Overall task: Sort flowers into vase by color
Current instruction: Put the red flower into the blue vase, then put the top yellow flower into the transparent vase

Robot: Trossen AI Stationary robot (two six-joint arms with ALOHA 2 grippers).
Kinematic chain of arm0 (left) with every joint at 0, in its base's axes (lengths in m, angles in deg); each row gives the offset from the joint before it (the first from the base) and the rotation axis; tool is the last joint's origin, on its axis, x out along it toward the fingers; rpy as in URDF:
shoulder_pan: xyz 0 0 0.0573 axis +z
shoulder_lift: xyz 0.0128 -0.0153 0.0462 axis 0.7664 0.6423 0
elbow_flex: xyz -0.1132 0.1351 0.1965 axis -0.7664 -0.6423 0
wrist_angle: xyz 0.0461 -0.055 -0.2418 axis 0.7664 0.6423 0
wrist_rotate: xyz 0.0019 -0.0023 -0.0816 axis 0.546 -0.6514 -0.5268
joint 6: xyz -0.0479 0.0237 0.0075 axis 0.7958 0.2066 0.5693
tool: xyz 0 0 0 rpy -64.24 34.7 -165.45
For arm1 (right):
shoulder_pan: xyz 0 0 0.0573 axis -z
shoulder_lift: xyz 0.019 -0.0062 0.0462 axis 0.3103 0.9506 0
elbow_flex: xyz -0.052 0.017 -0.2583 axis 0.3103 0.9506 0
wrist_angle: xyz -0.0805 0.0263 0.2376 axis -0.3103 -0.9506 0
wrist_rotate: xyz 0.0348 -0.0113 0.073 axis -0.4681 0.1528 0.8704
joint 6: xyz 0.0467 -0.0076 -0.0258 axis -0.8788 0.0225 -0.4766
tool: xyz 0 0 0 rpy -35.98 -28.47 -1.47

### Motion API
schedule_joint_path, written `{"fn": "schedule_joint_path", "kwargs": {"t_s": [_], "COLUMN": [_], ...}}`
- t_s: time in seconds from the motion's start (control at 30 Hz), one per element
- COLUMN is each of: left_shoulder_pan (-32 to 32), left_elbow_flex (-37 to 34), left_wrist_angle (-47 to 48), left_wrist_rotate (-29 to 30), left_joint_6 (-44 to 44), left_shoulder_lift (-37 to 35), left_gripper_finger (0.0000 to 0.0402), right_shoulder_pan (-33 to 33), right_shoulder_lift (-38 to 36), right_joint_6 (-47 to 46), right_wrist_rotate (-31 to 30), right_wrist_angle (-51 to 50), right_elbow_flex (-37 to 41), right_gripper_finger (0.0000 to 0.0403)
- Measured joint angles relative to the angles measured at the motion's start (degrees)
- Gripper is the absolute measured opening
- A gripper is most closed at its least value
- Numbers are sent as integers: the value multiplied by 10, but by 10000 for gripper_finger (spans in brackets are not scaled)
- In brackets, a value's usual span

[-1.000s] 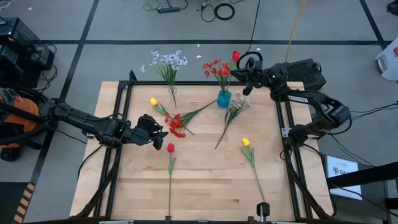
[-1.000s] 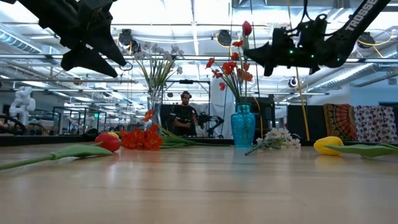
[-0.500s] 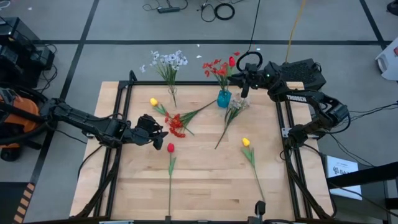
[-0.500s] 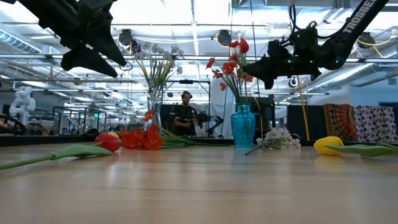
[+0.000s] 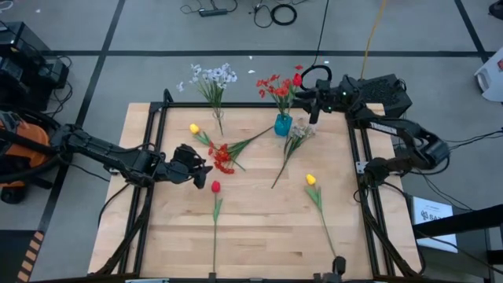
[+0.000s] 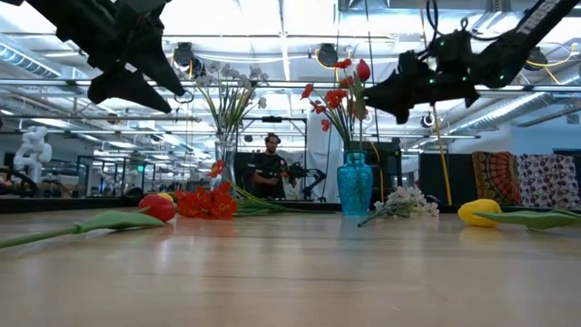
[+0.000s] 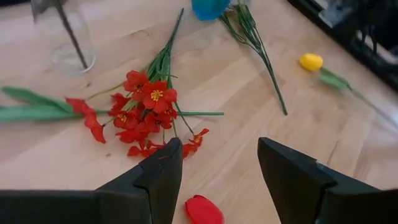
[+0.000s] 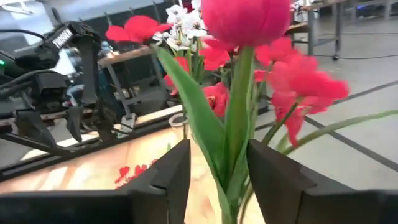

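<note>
My right gripper should keep moving back until it clears the bloom [image 5: 297, 79], as the red tulip stands in the blue vase [image 5: 283, 124] with my fingers open around its stem.
A blue vase [image 5: 282, 124] at the table's far side holds red sprays [image 5: 273, 86] and a red tulip [image 5: 297, 79]. My right gripper [image 8: 217, 162] hangs level beside them, open, with the tulip's stem [image 8: 236, 149] between its fingers. My left gripper [image 7: 217, 162] hovers open over a red spray [image 7: 146, 102] lying on the table. A red tulip [image 5: 215, 186], two yellow tulips [image 5: 194, 128] [image 5: 310, 179] and a pale spray [image 5: 297, 137] also lie flat. A clear vase [image 5: 218, 122] holds white flowers [image 5: 211, 76]. My right gripper comes level at the red tulip's stem [image 8: 239, 168], just below the bloom, with one finger on either side. The stem stands upright in the blue vase, close to one finger [image 8: 273, 180]. I cannot tell whether it touches.
Black frame rails [image 5: 157, 118] run along the table's left, right and far edges. A person [image 6: 270, 168] stands in the room beyond the table. Bare wood lies toward the near edge, around the red tulip and the right-hand yellow tulip.
My right gripper has tipped from slanting to level and sunk a little beside the blue vase, and it has opened. The red tulip has come down from above the bunch; its head now sits among the other red blooms in the vase.
</note>
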Motion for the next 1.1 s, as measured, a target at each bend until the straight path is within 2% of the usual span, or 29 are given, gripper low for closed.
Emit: {"fn": "schedule_joint_path", "kwargs": {"t_s": [0.07, 0.3, 0.4, 0.57, 0.77, 0.9, 0.97, 1.1], "left_shoulder_pan": [0, 1, 11, 55, 121, 166, 194, 264], "left_elbow_flex": [0, 0, 0, 0, 2, 3, 3, 3], "left_wrist_angle": [2, -16, -25, -25, -34, -49, -49, -39], "left_wrist_rotate": [9, 45, 75, 78, 25, 4, -8, -83], "left_joint_6": [28, 40, 99, 189, 198, 200, 227, 284], "left_shoulder_lift": [0, 7, 16, 37, 73, 96, 106, 122], "left_gripper_finger": [214, 214, 214, 214, 214, 214, 214, 214], "right_shoulder_pan": [2, 1, -1, -13, -42, -55, -60, -67], "right_shoulder_lift": [-29, -140, -184, -248, -301, -317, -320, -320], "right_joint_6": [18, 74, 66, 55, 28, 6, -1, -3], "right_wrist_rotate": [-16, -90, -119, -153, -190, -193, -193, -193], "right_wrist_angle": [-45, -236, -314, -434, -549, -615, -642, -673], "right_elbow_flex": [0, 0, 0, 0, 0, 0, 0, 0], "right_gripper_finger": [152, 153, 153, 148, 123, 101, 90, 70]}}
